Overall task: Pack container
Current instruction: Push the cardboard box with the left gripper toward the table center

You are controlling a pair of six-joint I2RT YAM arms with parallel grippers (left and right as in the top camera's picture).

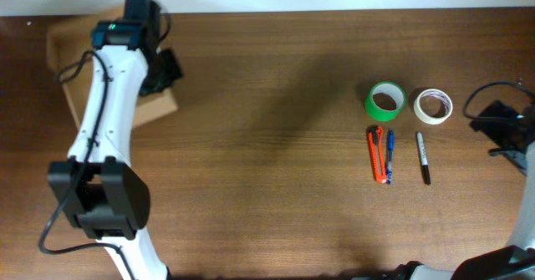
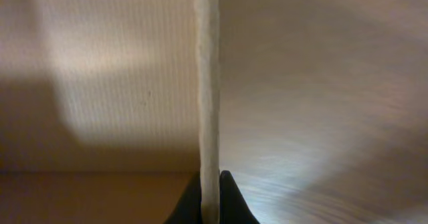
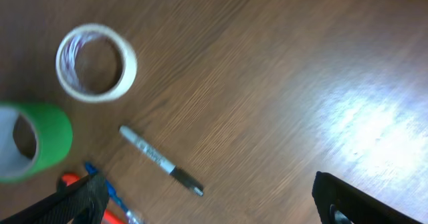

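My right gripper is to stay back while my left gripper brings the container (image 1: 155,109) to the open middle (image 1: 288,104) before packing, because the container is far from the green tape roll.
The tan cardboard container (image 1: 157,107) lies at the table's back left, mostly hidden under my left arm. My left gripper (image 1: 164,68) is shut on a thin upright cardboard edge of the container (image 2: 207,83); its jaws (image 2: 211,198) pinch that edge from both sides. In the left wrist view, tan cardboard lies left of the edge and wood table right of it. I cannot tell whether that edge is the flap or a wall. My right gripper (image 1: 506,129) is open and empty at the far right, its fingers (image 3: 214,204) spread above bare table.
A green tape roll (image 1: 385,101) (image 3: 30,140), a white tape roll (image 1: 433,105) (image 3: 97,62), an orange cutter (image 1: 378,155), a blue pen (image 1: 389,156) and a black marker (image 1: 424,158) (image 3: 160,160) lie at centre right, just left of my right gripper.
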